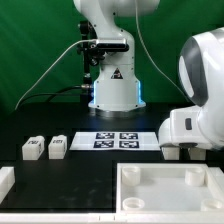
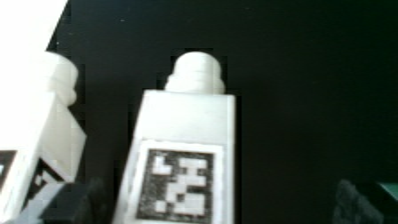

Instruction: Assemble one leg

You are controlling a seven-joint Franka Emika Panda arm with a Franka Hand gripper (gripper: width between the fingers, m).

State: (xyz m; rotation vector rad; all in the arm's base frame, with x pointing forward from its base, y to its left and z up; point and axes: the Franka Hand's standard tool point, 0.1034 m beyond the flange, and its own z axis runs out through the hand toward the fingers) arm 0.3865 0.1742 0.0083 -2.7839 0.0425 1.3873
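The leg [image 2: 182, 140] will stand up straight by itself when I lower it in, because it has a rounded peg end [image 2: 196, 73] that suits the round corner sockets.
In the wrist view a white leg [image 2: 183, 130] with a black-and-white tag and a rounded peg end lies on the black table between my fingers. A second leg [image 2: 50, 115] lies close beside it, partly behind one dark fingertip [image 2: 50, 203]. My gripper [image 2: 214, 205] is open, with its jaws wide apart on either side of the tagged leg and not touching it. In the exterior view the gripper [image 1: 184, 152] is low over the table at that view's right, and it partly hides those legs. Two more legs [image 1: 33, 148] [image 1: 58, 147] lie at the exterior view's left.
The large white square top [image 1: 165, 190] with round corner sockets lies at the front, below the gripper. The marker board [image 1: 115, 140] lies mid-table before the arm's base. Another white part [image 1: 5, 180] shows at the front left edge.
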